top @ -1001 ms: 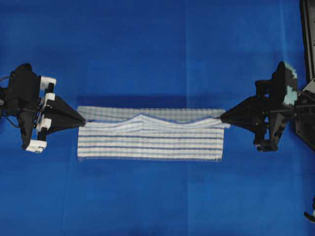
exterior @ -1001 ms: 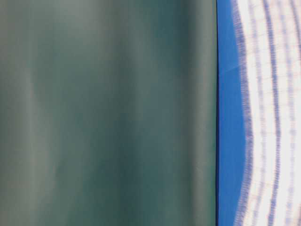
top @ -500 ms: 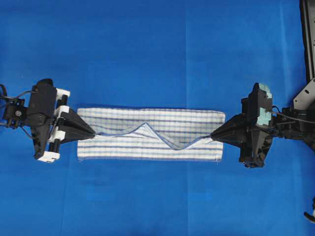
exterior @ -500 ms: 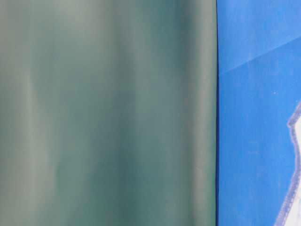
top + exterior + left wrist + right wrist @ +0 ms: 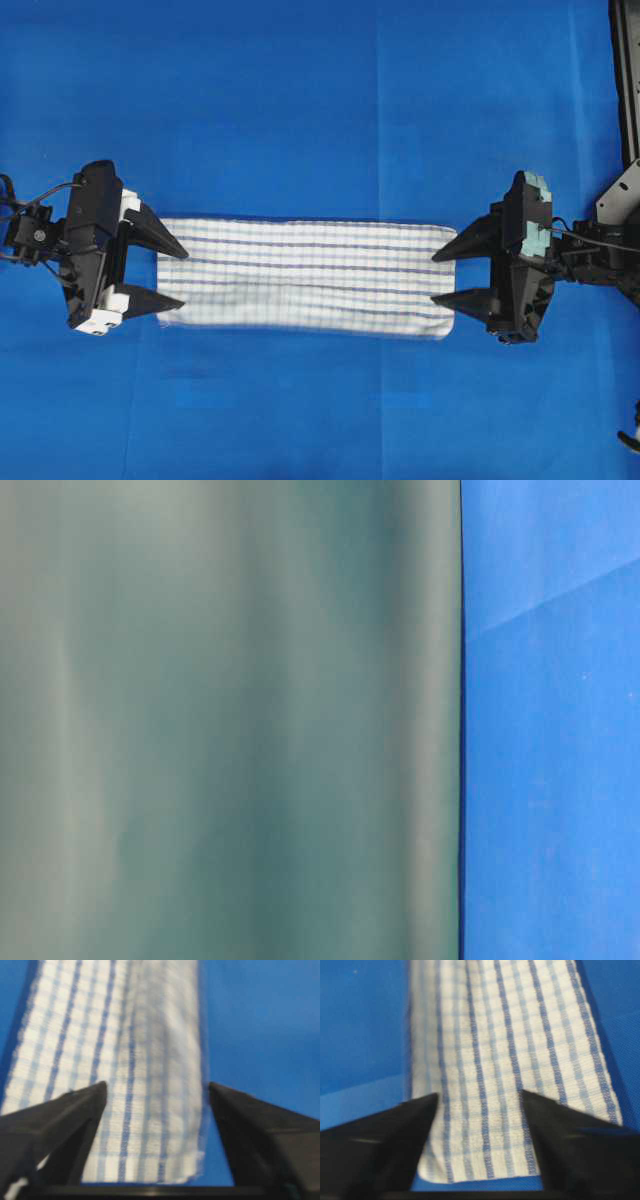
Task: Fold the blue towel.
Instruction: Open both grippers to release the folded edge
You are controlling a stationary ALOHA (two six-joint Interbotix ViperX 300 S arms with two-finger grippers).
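I can see the blue towel's long band [image 5: 305, 275] lying crosswise, so both grippers should pinch its far corners [image 5: 446, 233]. My right gripper should then swing the towel's end around before the next fold.
The blue towel [image 5: 305, 277], white with thin blue stripes, lies folded into a long flat band on the table. My left gripper [image 5: 182, 276] is open at the towel's left end, its fingers apart above the cloth [image 5: 150, 1075]. My right gripper [image 5: 435, 276] is open at the towel's right end, its fingers spread over the cloth [image 5: 505, 1070]. Neither gripper holds anything.
The plain blue table covering [image 5: 320, 110] spreads all round the towel. A black arm frame [image 5: 625, 80] stands at the right edge. The table-level view shows only a blurred green backdrop [image 5: 230, 720] and blue covering [image 5: 550, 720].
Both grippers were shut on the towel's upper layer and drew it toward the front edge. Now both have opened and let go, and the towel lies flat.
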